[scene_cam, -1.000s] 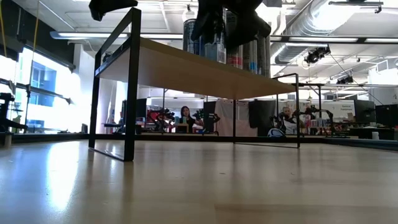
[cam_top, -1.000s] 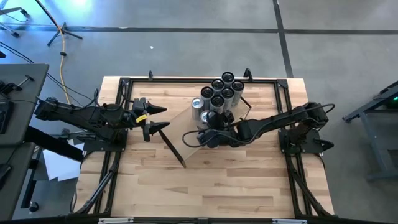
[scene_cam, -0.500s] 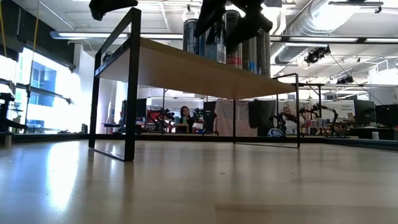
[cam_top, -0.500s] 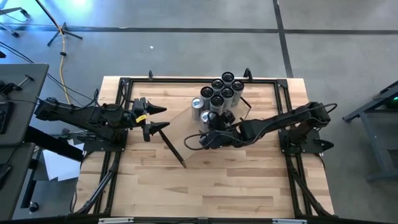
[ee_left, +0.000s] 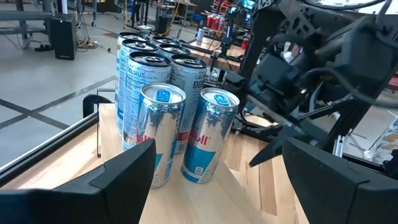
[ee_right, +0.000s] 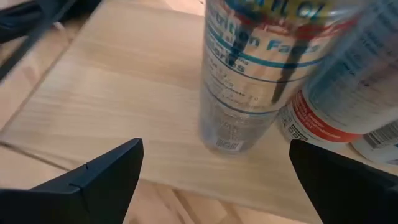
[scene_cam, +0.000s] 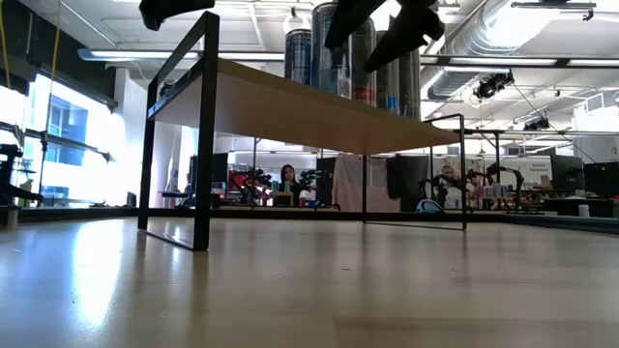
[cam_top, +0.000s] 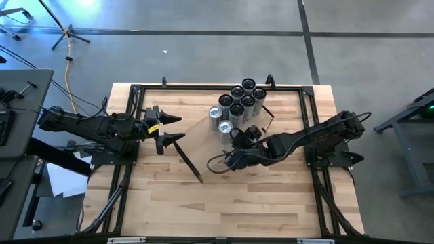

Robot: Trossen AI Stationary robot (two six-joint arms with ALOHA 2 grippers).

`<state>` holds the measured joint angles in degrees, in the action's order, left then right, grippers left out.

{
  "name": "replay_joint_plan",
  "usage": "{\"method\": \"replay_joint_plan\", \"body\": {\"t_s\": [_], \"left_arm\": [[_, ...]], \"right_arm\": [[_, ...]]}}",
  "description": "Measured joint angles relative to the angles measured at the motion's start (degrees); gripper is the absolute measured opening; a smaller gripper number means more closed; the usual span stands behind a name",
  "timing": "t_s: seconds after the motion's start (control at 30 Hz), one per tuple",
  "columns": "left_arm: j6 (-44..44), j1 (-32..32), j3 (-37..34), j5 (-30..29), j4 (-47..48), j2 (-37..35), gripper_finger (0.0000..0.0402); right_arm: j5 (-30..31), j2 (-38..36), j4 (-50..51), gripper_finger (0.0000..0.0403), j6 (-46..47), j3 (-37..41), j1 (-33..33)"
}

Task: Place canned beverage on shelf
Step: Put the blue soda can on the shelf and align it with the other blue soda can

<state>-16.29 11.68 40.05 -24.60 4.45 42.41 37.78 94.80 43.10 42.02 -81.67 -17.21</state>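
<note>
The near silver can [cam_top: 225, 127] is standing upright on the shelf and is free of my fingers. My right gripper keeps moving back until it is clear of the shelf's edge [ee_right: 217, 194].
The shelf [cam_top: 196, 132], a pale board on black brackets, lies slantwise on the tabletop. At its far right end stands a cluster of tall dark-topped cans [cam_top: 243, 98]. Two silver cans stand upright on the board beside the cluster, one [cam_top: 215, 113] farther left, one [cam_top: 226, 126] nearer my right gripper. My right gripper [cam_top: 218, 163] hovers open just on the near side of that can [ee_right: 239, 93], its fingers slanting down and holding nothing. My left gripper [cam_top: 175, 129] waits open at the shelf's left end, facing the cans [ee_left: 208, 140].
Black frame rails [cam_top: 135, 88] run along the table's edges. The striped tabletop [cam_top: 224, 203] stretches bare toward the near edge. In the low view the shelf [scene_cam: 290, 106] stands raised on its brackets [scene_cam: 203, 135], with open space beneath.
My right gripper has drawn back from the nearer silver can toward the table's near edge, tipping its fingers. The can stays upright on the shelf and now shows uncovered in the high view.
</note>
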Motion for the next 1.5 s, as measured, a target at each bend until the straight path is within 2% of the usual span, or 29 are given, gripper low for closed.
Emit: {"method": "replay_joint_plan", "body": {"t_s": [0.33,0.53,0.63,0.7,0.97,1.07,1.13,1.23,1.33,1.5], "left_arm": [[0.0,0.0,0.0,0.0,-1.5,0.0,0.0321],[1.6,0.0,0.0,0.0,-7.8,0.0,0.0321],[3.7,0.0,0.0,0.8,-12.3,0.0,0.0321],[4.5,0.0,0.0,1.4,-14.3,0.0,0.0321],[4.5,1.7,0.0,3.1,-14.7,0.0,0.0321],[6.0,2.9,0.0,3.0,-14.7,0.0,0.0317],[8.7,4.0,0.0,2.9,-14.7,0.0,0.0303],[11.5,5.9,0.0,1.7,-14.6,-0.1,0.0262],[14.0,7.2,0.0,0.9,-14.6,-0.4,0.0203],[15.1,8.0,0.0,1.0,-11.5,-3.1,0.0079]], "right_arm": [[-0.1,-5.7,3.3,0.039,0.6,0.0,-5.9],[-5.4,-7.9,2.9,0.039,1.2,0.0,-7.8],[-9.7,-8.0,2.5,0.039,-3.8,0.0,-8.0],[-10.0,-7.9,1.6,0.039,-5.9,0.0,-7.9],[-13.9,-7.4,-0.5,0.0389,-9.5,0.0,-7.2],[-14.0,-7.4,-1.3,0.0376,-10.0,0.0,-7.2],[-13.1,-7.4,-2.1,0.0353,-9.6,0.0,-7.2],[-10.6,-7.4,-2.8,0.0292,-9.5,0.0,-7.2],[-9.5,-7.4,-3.4,0.0207,-8.5,0.0,-7.3],[-8.5,-7.4,-5.0,0.0035,-9.5,0.0,-8.6]]}}
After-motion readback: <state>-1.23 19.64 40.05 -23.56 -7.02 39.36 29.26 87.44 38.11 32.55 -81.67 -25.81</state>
